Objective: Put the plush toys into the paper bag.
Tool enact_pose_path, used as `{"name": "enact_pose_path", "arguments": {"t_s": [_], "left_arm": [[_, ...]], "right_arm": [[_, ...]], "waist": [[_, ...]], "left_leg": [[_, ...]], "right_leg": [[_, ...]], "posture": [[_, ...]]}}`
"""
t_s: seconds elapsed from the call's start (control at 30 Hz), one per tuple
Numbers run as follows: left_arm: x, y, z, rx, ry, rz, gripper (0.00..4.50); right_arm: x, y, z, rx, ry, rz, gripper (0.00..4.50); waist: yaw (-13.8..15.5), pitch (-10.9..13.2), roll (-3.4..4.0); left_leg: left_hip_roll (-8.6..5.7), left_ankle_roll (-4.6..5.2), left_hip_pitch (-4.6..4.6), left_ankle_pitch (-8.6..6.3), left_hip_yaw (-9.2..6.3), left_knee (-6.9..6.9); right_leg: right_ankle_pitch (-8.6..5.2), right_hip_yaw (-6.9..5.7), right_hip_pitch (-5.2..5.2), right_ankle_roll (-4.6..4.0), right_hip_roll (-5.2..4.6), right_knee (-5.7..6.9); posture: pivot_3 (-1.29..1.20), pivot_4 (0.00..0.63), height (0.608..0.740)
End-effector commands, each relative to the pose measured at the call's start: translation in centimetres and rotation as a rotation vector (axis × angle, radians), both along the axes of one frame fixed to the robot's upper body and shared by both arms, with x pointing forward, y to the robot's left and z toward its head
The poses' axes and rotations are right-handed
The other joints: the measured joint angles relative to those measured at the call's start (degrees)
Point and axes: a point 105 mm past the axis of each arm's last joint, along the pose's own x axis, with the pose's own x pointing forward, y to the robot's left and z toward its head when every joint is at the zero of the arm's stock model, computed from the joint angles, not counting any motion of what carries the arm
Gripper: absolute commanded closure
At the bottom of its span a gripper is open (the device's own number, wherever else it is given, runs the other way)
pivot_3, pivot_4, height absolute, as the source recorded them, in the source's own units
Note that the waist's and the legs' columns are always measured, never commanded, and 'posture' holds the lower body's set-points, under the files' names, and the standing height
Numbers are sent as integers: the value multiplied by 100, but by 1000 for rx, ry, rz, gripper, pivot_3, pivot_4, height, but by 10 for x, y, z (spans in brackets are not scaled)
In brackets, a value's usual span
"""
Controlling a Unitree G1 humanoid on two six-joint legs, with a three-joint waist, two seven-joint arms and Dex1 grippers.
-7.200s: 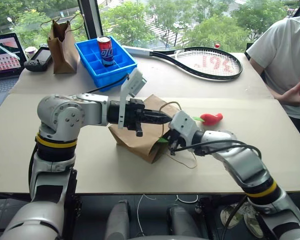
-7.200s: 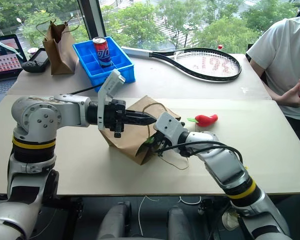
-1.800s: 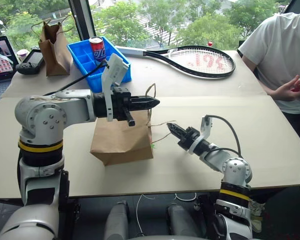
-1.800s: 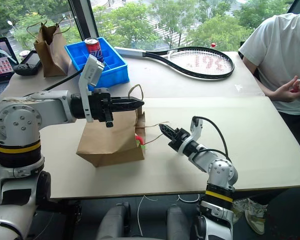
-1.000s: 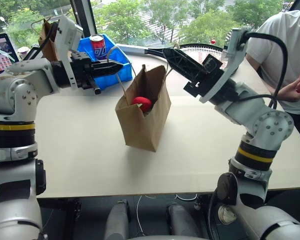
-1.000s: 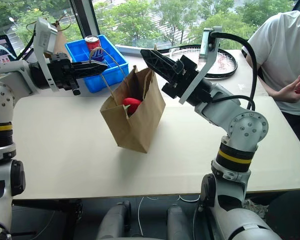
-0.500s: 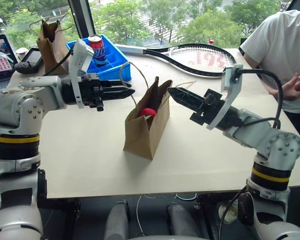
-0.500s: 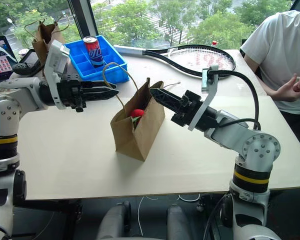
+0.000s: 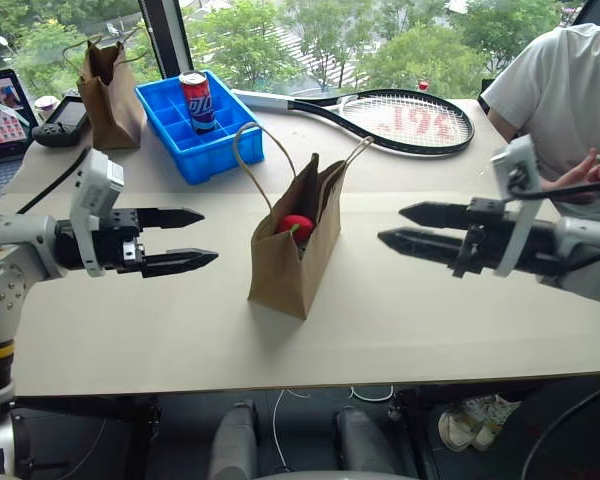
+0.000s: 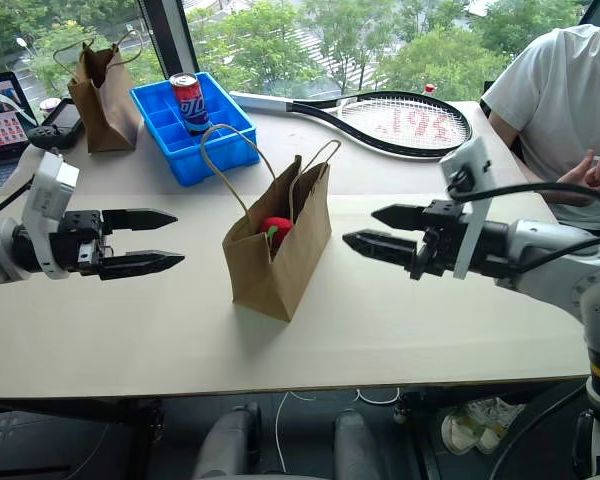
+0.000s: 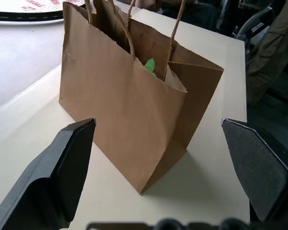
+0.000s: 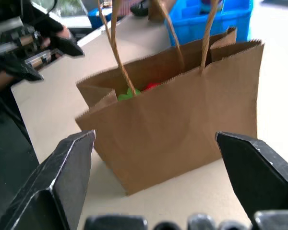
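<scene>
The paper bag is standing crooked with its narrow end toward the front edge. Next, my left gripper grabs its near rim and turns the bag straight.
The paper bag stands upright and open in the middle of the table, its cord handles sticking up. A red plush toy lies inside near the top. A bit of green shows beside it, and I cannot tell whether that is its leaf or the green toy. My left gripper hangs open to the left of the bag, clear of it, pointing at it. To the bag's right, my right gripper is open too, apart from it and holding nothing.
At the back left are a blue tray holding a soda can, a taller narrow brown bag, a laptop and a controller. A tennis racket lies at the back. A person sits at the right edge.
Both grippers have opened, let go of the bag's handles and drawn back sideways. The bag, lifted a second ago, now stands on the table on its own.
</scene>
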Motion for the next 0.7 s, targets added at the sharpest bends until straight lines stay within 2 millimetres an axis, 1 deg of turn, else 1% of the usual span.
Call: {"name": "enact_pose_path", "arguments": {"t_s": [0.03,0.07,0.1,0.17,0.3,0.33,0.4,0.53,0.7], "left_arm": [[-3,-16,-22,-10,-14,67,0],[-5,-22,-29,-23,-11,76,0],[-8,-27,-32,-38,2,76,0],[-11,-33,-33,-79,4,85,0],[-13,-44,-31,-116,15,91,0],[-13,-48,-30,-123,13,88,0],[-13,-59,-29,-134,11,72,0],[-9,-76,-27,-146,10,32,0],[1,-89,-26,-153,9,31,0]], "right_arm": [[14,4,-21,-151,-149,16,798],[17,6,-28,-174,-170,20,1138],[19,8,-31,-174,-182,24,1352],[23,13,-33,-166,-206,29,2148],[26,23,-33,-146,-250,49,3485],[27,26,-33,-140,-260,54,3903],[28,35,-33,-119,-269,73,4448],[30,56,-35,-81,-288,104,4491],[33,75,-38,-55,-308,118,4491]], "waist": [[25,-1,3],[38,0,2],[55,0,1],[87,5,-8],[121,5,-9],[120,5,-9],[122,5,-9],[116,5,-9],[120,5,-9]], "left_leg": [[0,-1,0,-1,8,4],[-1,-2,0,-1,15,16],[-1,-2,-5,-1,16,23],[-1,1,-18,1,15,32],[0,12,-18,8,13,34],[-1,12,-18,8,13,36],[-1,12,-17,8,13,37],[-1,13,-15,9,11,39],[-2,20,-15,13,8,38]], "right_leg": [[-1,0,1,2,-4,-5],[0,3,4,2,-8,-5],[0,3,2,2,-7,-5],[12,4,-2,0,-3,-4],[15,4,-2,8,1,3],[15,4,0,8,1,3],[15,4,2,8,2,3],[18,4,5,12,6,6],[18,4,6,15,8,8]], "posture": [[0,150,740],[0,150,740],[0,150,740],[0,150,740],[0,150,740],[0,150,740],[0,150,740],[0,150,740],[0,150,740]]}}
